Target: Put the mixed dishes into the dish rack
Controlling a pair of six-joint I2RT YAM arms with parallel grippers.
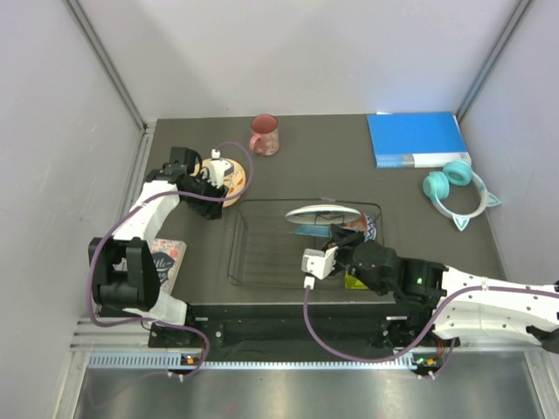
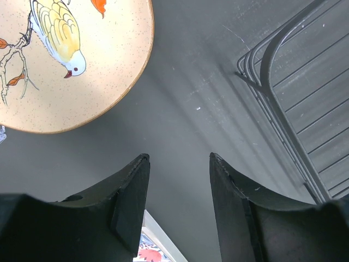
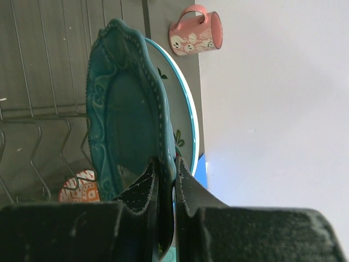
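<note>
My right gripper should keep lowering the teal scalloped plate (image 1: 310,230), which hangs on edge next to the white plate, until the rack's wires (image 3: 66,143) hold it, and then let go of it.
My right gripper (image 3: 166,164) is shut on the rim of the teal scalloped plate (image 3: 125,109), which it holds on edge over the wires of the black dish rack (image 1: 262,262). A white plate (image 3: 185,114) with a teal rim stands just behind it, also in the rack (image 3: 43,109). The cream-yellow plate (image 2: 71,60) with a bird picture lies flat on the table left of the rack. My left gripper (image 2: 179,158) hangs open and empty over bare table between that plate and the rack's corner (image 2: 262,76). The pink-red mug (image 1: 264,135) stands upright at the back.
A blue binder (image 1: 417,138) and teal cat-ear headphones (image 1: 456,185) lie at the back right. An orange-patterned dish (image 3: 79,188) shows low in the rack. A floral patterned item (image 1: 166,257) lies under the left arm. Grey walls close in both sides.
</note>
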